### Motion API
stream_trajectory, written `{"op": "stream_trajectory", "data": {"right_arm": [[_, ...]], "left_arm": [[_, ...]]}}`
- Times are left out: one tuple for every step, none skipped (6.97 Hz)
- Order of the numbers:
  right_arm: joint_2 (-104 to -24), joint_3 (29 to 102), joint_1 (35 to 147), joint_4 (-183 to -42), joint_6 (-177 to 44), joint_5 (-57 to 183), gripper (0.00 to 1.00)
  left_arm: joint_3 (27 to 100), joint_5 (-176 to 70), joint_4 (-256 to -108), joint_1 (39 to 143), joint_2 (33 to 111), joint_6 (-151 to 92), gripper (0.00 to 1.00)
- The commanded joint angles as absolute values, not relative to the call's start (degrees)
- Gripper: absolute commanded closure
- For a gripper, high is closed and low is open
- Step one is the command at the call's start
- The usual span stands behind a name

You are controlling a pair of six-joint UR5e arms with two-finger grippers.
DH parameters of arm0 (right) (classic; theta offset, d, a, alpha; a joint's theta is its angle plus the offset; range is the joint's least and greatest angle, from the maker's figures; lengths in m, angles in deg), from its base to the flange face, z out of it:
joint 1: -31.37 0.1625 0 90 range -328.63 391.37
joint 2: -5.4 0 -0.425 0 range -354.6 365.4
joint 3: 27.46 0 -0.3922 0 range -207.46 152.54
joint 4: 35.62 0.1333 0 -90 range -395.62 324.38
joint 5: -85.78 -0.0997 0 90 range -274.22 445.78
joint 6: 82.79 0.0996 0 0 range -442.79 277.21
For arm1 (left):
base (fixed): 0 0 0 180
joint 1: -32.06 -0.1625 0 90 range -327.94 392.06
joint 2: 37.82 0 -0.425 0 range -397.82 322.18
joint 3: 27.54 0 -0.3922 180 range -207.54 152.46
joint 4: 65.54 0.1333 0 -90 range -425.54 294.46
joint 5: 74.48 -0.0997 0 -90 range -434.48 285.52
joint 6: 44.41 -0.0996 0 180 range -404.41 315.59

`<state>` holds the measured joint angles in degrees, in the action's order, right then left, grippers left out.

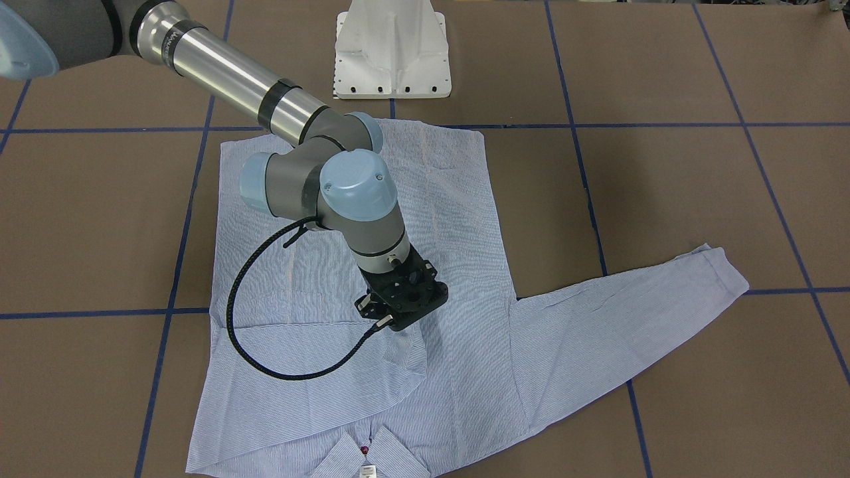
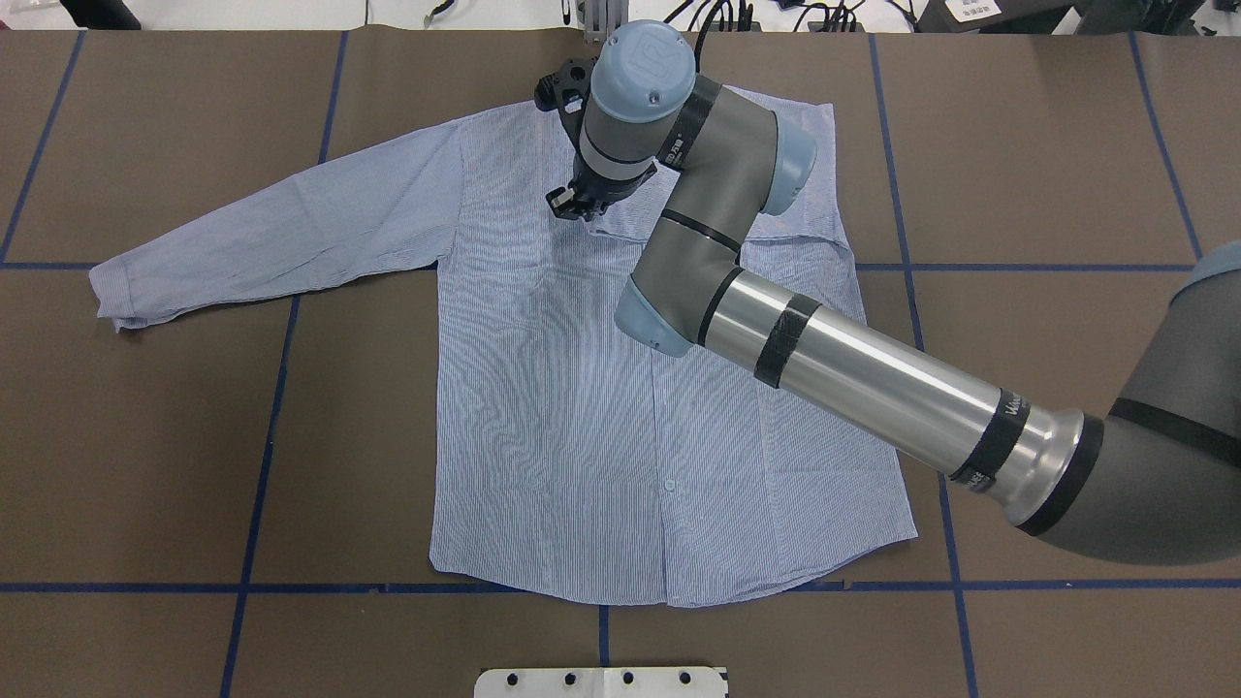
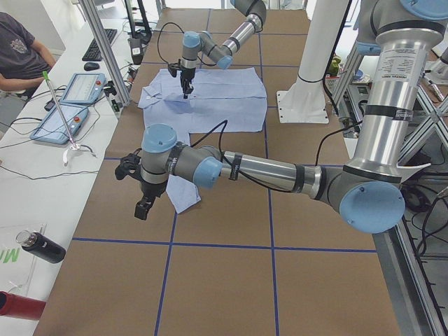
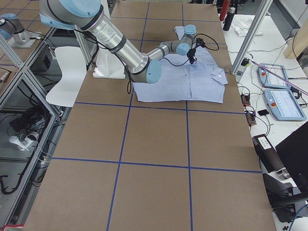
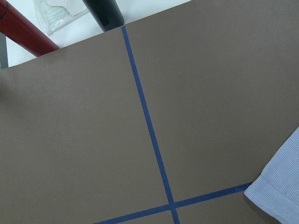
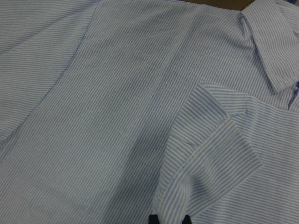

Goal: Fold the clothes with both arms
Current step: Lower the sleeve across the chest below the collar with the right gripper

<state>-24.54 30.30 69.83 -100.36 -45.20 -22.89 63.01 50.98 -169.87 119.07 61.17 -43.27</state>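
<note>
The cuff at my right gripper (image 1: 410, 351) is folded back over its sleeve, so I should open, turn and pull the cuff out flat across the chest (image 1: 470, 350).
The light blue striped shirt (image 2: 582, 407) lies flat and front up on the brown table. Its right sleeve (image 2: 271, 233) stretches out to the side. The other sleeve is folded across the chest. My right gripper (image 1: 392, 322) stands over the upper chest and is shut on that sleeve's cuff (image 6: 210, 154), which runs between its fingertips (image 6: 154, 218). The collar (image 1: 368, 458) lies at the table's far side. My left gripper (image 3: 143, 208) hangs above the table beside the outstretched sleeve's cuff (image 5: 280, 186). I cannot tell whether it is open or shut.
The white pedestal base (image 1: 392, 53) stands at the robot's side of the table. Blue tape lines (image 5: 149, 130) cross the brown cover. A red bottle (image 5: 23, 32) and a black bottle (image 5: 105, 14) lie beyond the table's edge. An operator (image 3: 21, 56) sits at the side bench.
</note>
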Motion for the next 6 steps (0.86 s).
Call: {"op": "stream_trajectory", "data": {"right_arm": [[-22.8, 30.1, 65.7, -100.0, -40.5, -14.8, 0.01], [-22.9, 29.8, 65.1, -100.2, -40.3, -13.3, 0.01], [-23.5, 29.7, 65.2, -100.3, -40.4, -13.1, 0.01], [-24.2, 29.2, 65.5, -100.2, -40.9, -11.3, 0.01], [-24.5, 29.2, 67.2, -100.0, -41.2, -11.5, 0.01], [-24.9, 28.4, 67.7, -99.2, -41.1, -11.8, 0.01]], "left_arm": [[63.0, 50.7, -169.9, 119.1, 61.2, -43.3, 0.00], [63.0, 50.7, -169.9, 119.1, 61.1, -43.3, 0.00], [63.0, 50.7, -169.9, 119.1, 61.1, -43.3, 0.00], [63.0, 50.7, -169.9, 119.1, 61.2, -43.3, 0.00], [63.0, 50.6, -169.9, 119.1, 61.3, -43.3, 0.00], [63.0, 50.6, -169.9, 119.1, 61.3, -43.3, 0.00]]}}
